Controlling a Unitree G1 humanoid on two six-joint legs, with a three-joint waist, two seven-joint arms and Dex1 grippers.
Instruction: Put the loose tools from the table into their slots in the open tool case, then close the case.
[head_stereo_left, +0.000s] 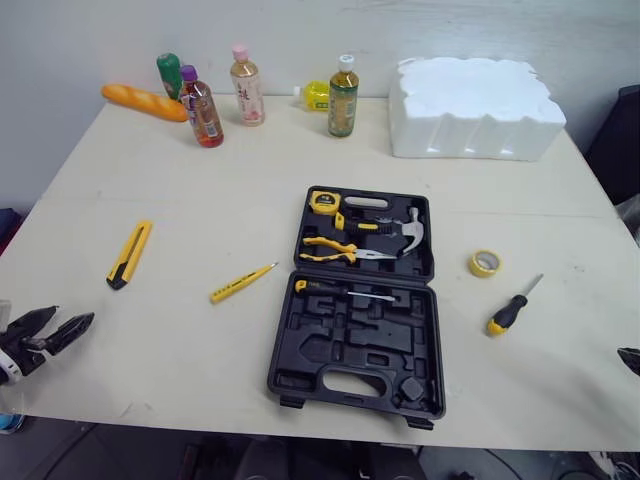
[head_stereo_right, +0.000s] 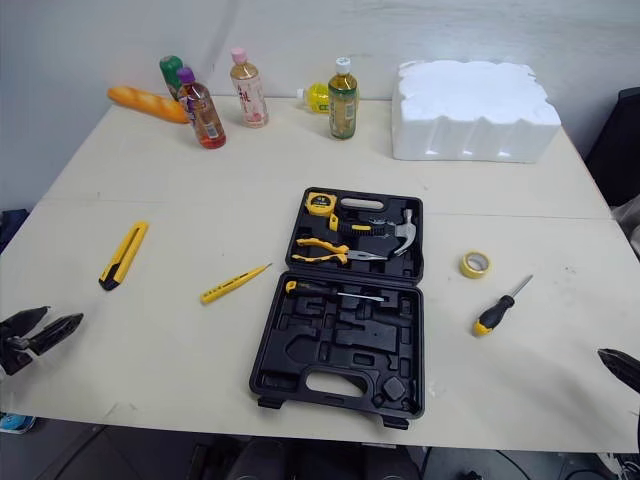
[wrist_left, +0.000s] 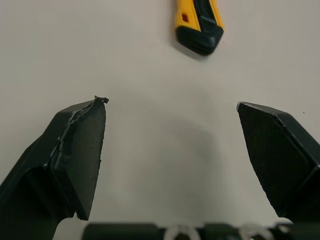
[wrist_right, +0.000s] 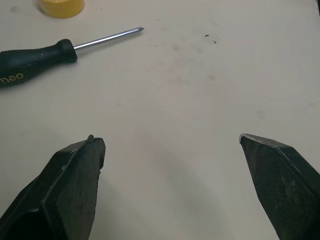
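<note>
An empty hollow (head_stereo_left: 392, 312) in the tool case can be seen next to the stored screwdriver's stem. The black-handled screwdriver (head_stereo_left: 509, 314) will therefore come to rest head-to-tail with that one when I lower it in.
The black tool case (head_stereo_left: 360, 330) lies open in the middle of the table, with a tape measure (head_stereo_left: 323, 201), pliers (head_stereo_left: 335, 250), a hammer (head_stereo_left: 405, 232) and a screwdriver (head_stereo_left: 345, 290) in it. Loose on the table are a yellow utility knife (head_stereo_left: 130, 253), a yellow tester pen (head_stereo_left: 243, 283), a yellow tape roll (head_stereo_left: 485, 263) and a black-handled screwdriver (head_stereo_left: 512, 308). My left gripper (head_stereo_left: 48, 328) is open at the table's front left edge, short of the knife (wrist_left: 199, 22). My right gripper (head_stereo_right: 622, 367) is open at the front right edge, near the screwdriver (wrist_right: 60, 50).
Several bottles (head_stereo_left: 245, 85) and a bread loaf (head_stereo_left: 143, 101) line the far edge of the table (head_stereo_left: 180, 180). A white foam block (head_stereo_left: 475, 108) sits at the back right.
</note>
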